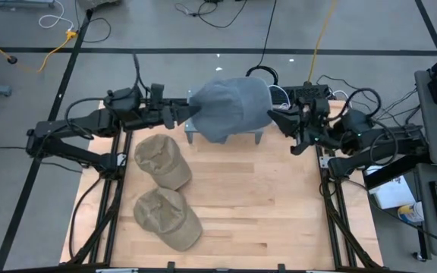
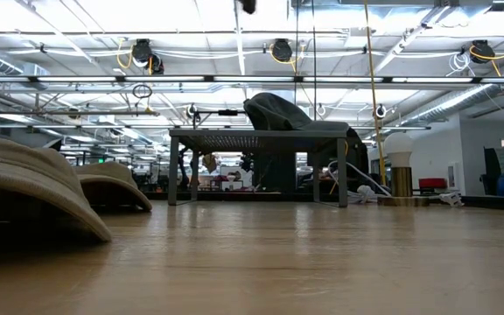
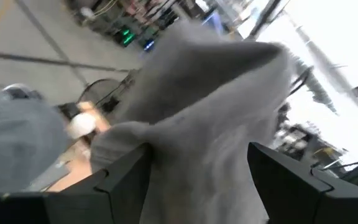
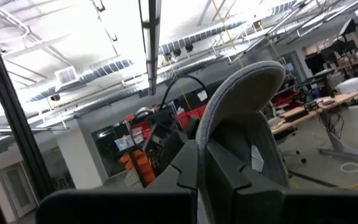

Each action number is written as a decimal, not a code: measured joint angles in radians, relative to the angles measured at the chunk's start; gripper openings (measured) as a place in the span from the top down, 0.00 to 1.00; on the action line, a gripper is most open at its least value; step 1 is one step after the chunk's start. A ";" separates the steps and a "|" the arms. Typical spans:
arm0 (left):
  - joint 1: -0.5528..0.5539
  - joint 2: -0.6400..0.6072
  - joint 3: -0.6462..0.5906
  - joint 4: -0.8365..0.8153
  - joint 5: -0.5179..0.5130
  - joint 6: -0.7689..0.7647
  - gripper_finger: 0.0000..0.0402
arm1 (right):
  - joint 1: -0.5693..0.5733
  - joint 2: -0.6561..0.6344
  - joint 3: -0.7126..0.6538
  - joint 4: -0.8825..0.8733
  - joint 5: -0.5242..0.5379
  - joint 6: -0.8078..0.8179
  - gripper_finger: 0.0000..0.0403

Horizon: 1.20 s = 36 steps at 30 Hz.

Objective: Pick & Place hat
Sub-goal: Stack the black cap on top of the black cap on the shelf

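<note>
The robot's right gripper holds the hat's brim with the hat's inside [image 4: 248, 138] facing it, so the left gripper should take the hat [image 1: 207, 110] and turn the hat's top toward the right gripper.
A grey hat [image 1: 230, 106] is held crown up above a small metal rack [image 2: 256, 138] at the far middle of the table. In the low view another hat rests on the rack's top [image 2: 278, 112]. My left gripper [image 1: 182, 112] is at the hat's left edge and open, and its fingers stand on either side of grey cloth [image 3: 197, 124]. My right gripper [image 1: 281, 118] is at the hat's right side, shut on the brim. Two tan hats [image 1: 161, 161] [image 1: 165, 218] lie on the left half of the table. My left gripper has the hat's cloth between its wide-apart fingers [image 3: 126, 177]; I cannot tell whether they touch it. My right gripper pinches the hat's stiff brim [image 4: 241, 99] between its two fingers [image 4: 194, 168], coming level from the table's right. The brim's curved edge stands up past the fingertips.
The rack stands on thin legs [image 2: 173, 171] near the table's far edge. The two tan hats fill the near left part [image 2: 24, 188]. Bare wood lies in the middle and right [image 1: 264, 205]. Cables run behind the table [image 1: 309, 83].
</note>
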 joint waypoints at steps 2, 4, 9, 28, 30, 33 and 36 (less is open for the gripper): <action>-0.008 0.005 0.000 0.038 0.009 0.000 0.33 | 0.000 0.015 0.000 0.000 -0.001 0.003 0.99; -0.013 0.009 0.000 0.083 0.040 0.003 0.33 | 0.000 0.024 0.000 -0.002 -0.002 0.003 0.99; -0.025 0.012 0.000 0.123 0.117 -0.004 0.33 | 0.000 0.021 0.000 -0.001 -0.001 -0.012 0.99; -0.025 -0.004 0.000 0.275 0.315 -0.105 0.33 | -0.014 0.017 0.000 0.011 0.030 -0.012 0.99; -0.023 -0.002 0.000 0.281 0.315 -0.105 0.33 | -0.014 0.029 0.000 0.046 0.015 -0.010 0.99; -0.014 0.007 0.000 0.277 0.316 -0.105 0.33 | -0.014 0.040 0.000 0.084 0.002 -0.010 0.99; -0.004 0.006 0.000 0.282 0.315 -0.100 0.33 | -0.014 0.041 0.000 0.096 0.004 -0.010 0.99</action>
